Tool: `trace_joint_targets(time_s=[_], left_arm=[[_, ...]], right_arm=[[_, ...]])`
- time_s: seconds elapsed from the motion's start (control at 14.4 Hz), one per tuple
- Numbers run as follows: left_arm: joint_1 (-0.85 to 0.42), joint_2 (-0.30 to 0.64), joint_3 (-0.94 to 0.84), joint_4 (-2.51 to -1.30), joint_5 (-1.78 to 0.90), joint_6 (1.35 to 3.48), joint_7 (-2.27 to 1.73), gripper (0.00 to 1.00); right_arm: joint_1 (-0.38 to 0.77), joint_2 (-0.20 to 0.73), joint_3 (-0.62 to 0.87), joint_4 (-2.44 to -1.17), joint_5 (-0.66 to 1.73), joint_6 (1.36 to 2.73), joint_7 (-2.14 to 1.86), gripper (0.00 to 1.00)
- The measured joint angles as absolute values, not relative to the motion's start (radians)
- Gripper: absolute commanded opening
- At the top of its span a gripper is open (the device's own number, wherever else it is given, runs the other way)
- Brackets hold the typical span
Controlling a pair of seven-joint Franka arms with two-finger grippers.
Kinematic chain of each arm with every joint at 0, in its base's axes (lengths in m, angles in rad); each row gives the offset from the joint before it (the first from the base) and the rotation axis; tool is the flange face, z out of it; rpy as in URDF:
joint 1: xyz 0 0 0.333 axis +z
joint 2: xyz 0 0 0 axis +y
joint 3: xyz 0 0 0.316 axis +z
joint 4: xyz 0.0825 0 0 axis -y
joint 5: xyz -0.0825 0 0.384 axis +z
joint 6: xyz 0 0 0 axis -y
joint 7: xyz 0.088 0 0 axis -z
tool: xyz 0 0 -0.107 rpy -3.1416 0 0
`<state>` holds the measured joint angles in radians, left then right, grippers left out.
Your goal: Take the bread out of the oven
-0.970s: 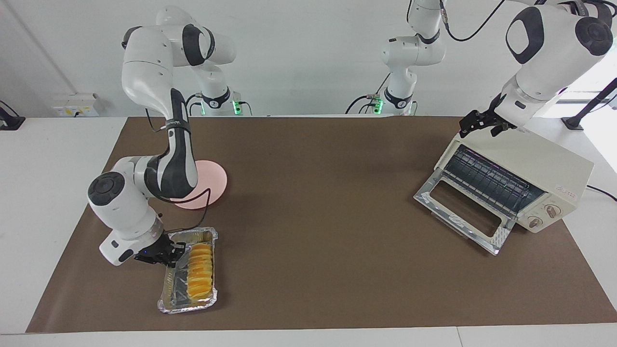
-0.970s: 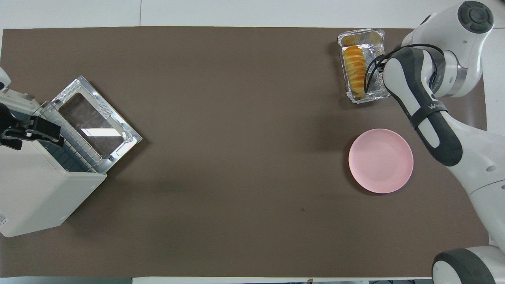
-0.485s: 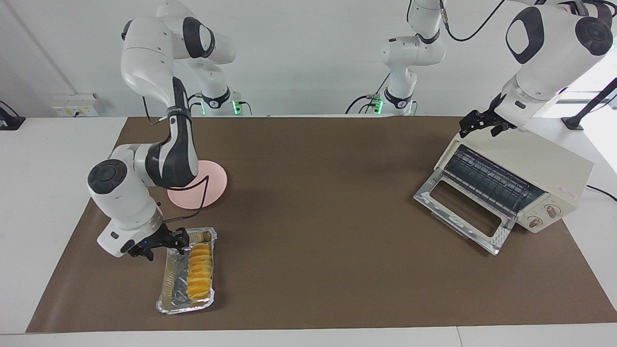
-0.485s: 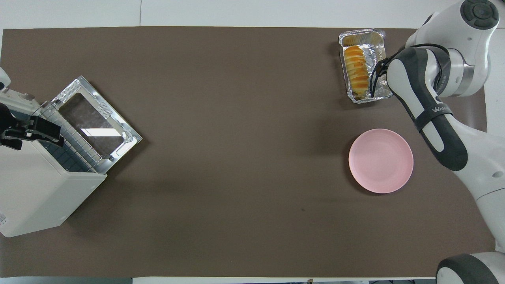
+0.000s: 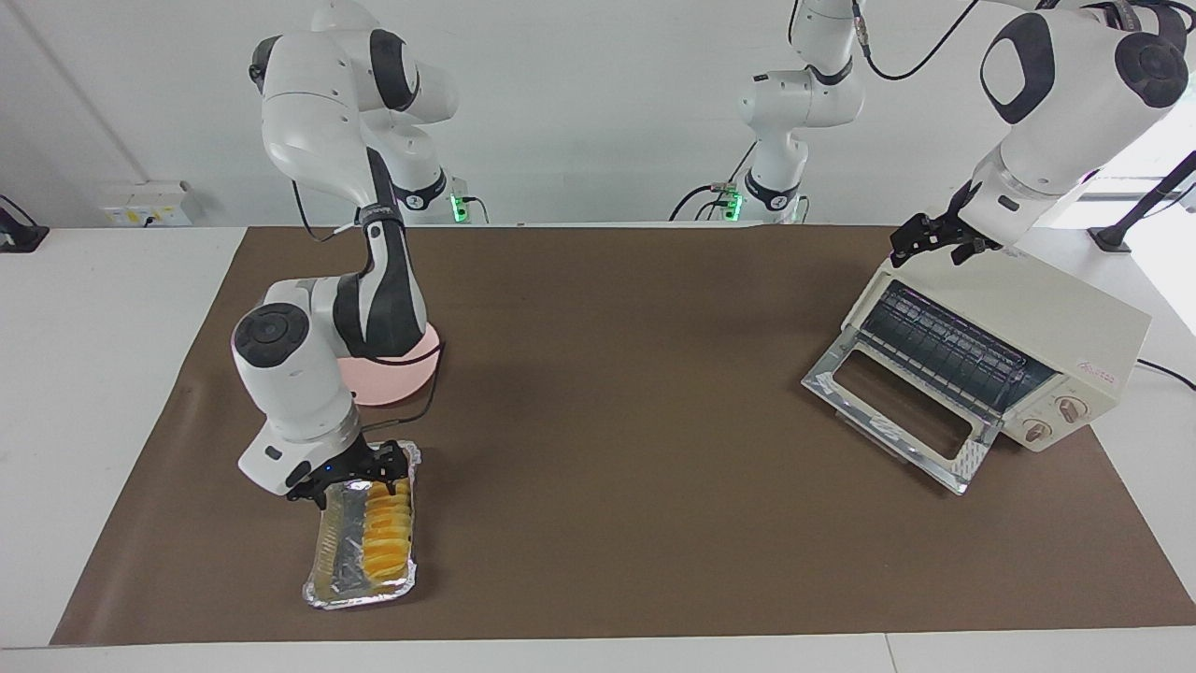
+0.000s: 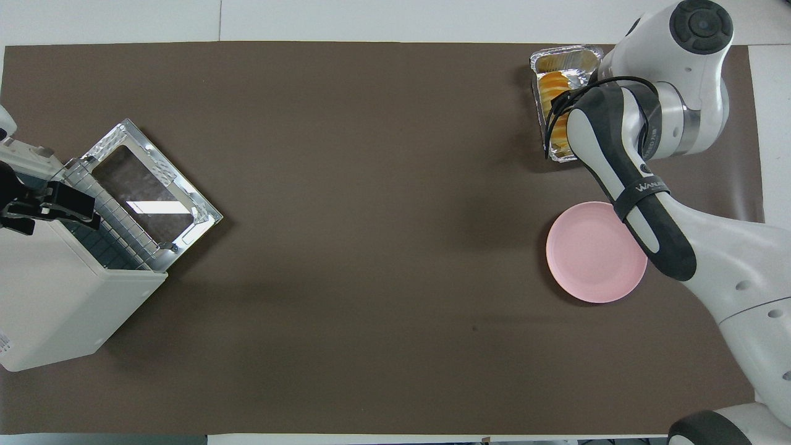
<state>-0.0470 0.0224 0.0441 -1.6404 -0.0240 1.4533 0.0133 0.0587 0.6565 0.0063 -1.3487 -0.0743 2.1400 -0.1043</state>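
Observation:
The bread (image 6: 553,85) has open foil (image 6: 566,62) showing past its end, so I expect the bread to come loose in one piece and leave the tray behind when I lift.
The bread (image 5: 386,535), a ridged golden-yellow loaf, lies in a crinkled foil tray (image 5: 329,551) on the table at the right arm's end, farther from the robots than the pink plate (image 5: 392,381). My right gripper (image 5: 355,479) is open and empty, low over the tray's end nearer the robots. In the overhead view the right arm covers part of the bread (image 6: 552,93) and hides the gripper. The oven (image 5: 1037,322) stands at the left arm's end with its glass door (image 5: 897,411) dropped open and its rack empty. My left gripper (image 5: 934,241) waits open over the oven's top.
A brown mat (image 5: 617,393) covers the table. The oven (image 6: 55,296) and its open door (image 6: 148,198) fill the left arm's end. A power cable (image 5: 1168,372) runs from the oven. The pink plate (image 6: 587,256) is bare.
My right gripper has risen from the tray's side and swung over the tray's end nearer the robots. The tray, bread, oven and left arm have not moved.

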Motion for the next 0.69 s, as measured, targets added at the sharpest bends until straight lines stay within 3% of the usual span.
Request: trace_joint_targets(time_s=[0.55, 0.62, 0.69], left_arm=[[-0.047, 0.022, 0.044, -1.640, -0.024, 1.453, 0.013, 1.00], [-0.047, 0.022, 0.044, -1.640, -0.024, 1.453, 0.013, 1.00], [-0.047, 0.022, 0.044, -1.640, -0.024, 1.453, 0.013, 1.00]], right_arm=[[0.066, 0.690, 0.007, -1.389, -0.083, 2.241, -0.050, 0.98], [0.066, 0.692, 0.007, -1.402, -0.083, 2.262, -0.046, 0.94], [0.066, 0.693, 0.007, -1.411, -0.083, 2.274, -0.038, 0.80]])
